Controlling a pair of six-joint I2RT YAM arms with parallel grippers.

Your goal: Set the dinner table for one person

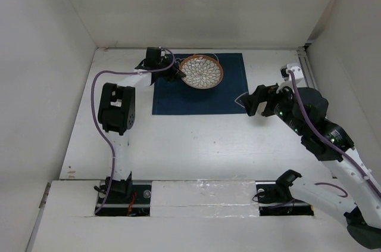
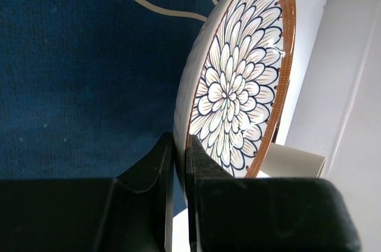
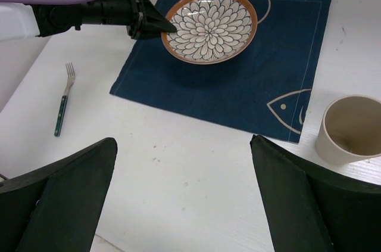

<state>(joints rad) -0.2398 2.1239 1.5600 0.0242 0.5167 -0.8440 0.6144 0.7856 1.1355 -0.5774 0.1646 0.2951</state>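
My left gripper is holding the plate [image 1: 201, 72] face up over the open dark blue mat [image 1: 201, 100], so it should keep lowering the plate until the plate's base rests on the mat, then let go.
A flower-patterned plate with a brown rim [image 1: 201, 72] [image 3: 209, 25] [image 2: 238, 85] is over the far part of a dark blue mat [image 1: 199, 94] [image 3: 238, 85] on the white dinner table [image 1: 196, 139] [image 3: 178, 168]. My left gripper [image 1: 177, 73] [image 2: 180, 145] [image 3: 156, 24] is shut on the plate's left rim, one finger on each side. Whether the plate touches the mat I cannot tell. My right gripper [image 1: 249, 103] [image 3: 183, 145] hangs open and holds nothing, off the mat's near right corner.
A beige cup [image 3: 351, 128] [image 2: 297, 159] stands upright on the table just right of the mat's fish corner. A green-handled fork [image 3: 64, 100] lies left of the mat. White walls enclose the table on three sides.
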